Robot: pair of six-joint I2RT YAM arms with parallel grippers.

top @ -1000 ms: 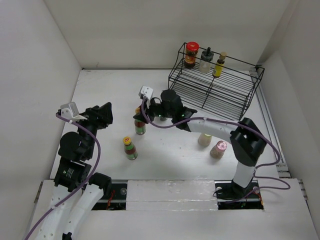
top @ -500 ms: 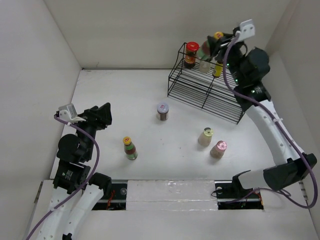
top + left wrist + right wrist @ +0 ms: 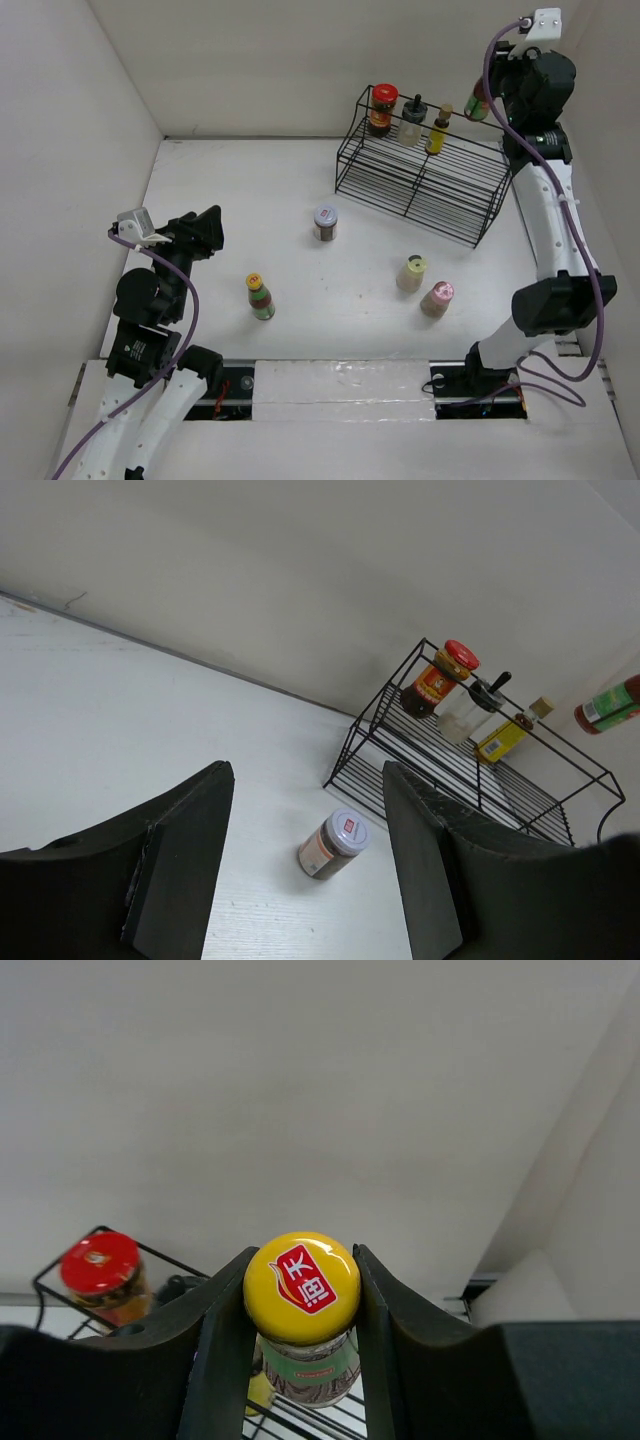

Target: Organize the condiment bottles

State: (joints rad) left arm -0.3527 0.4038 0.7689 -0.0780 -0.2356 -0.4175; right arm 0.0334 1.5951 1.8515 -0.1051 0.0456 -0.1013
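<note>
The red-green bottle (image 3: 477, 104) is hanging upright with free shelf (image 3: 465, 156) beside the yellow tan-capped bottle, so the robot's right gripper should go on lowering until the red-green bottle's base rests there.
My right gripper (image 3: 497, 98) is shut on a yellow-capped red-green bottle (image 3: 479, 104), holding it in the air above the right end of the black wire rack (image 3: 470, 210). In the right wrist view the fingers clamp it just below its yellow cap (image 3: 301, 1287). A red-lidded jar (image 3: 382, 108), a black-capped clear bottle (image 3: 413, 122) and a yellow tan-capped bottle (image 3: 438, 130) stand on the rack's top shelf. A purple-lidded jar (image 3: 325, 222), a second yellow-capped bottle (image 3: 260, 297), a cream bottle (image 3: 410, 272) and a pink-capped bottle (image 3: 437, 298) stand on the table. My left gripper (image 3: 205, 232) is open and empty at the left.
White walls close in the table on three sides; the right wall is close behind the right gripper. In the left wrist view the purple-lidded jar (image 3: 333, 844) stands well ahead of the open left gripper (image 3: 305, 775), with the rack (image 3: 455, 780) behind it.
My right arm lifted a yellow-capped bottle from the table's middle up to the rack and now holds it farther right, above the rack's right end. The left arm has not moved.
</note>
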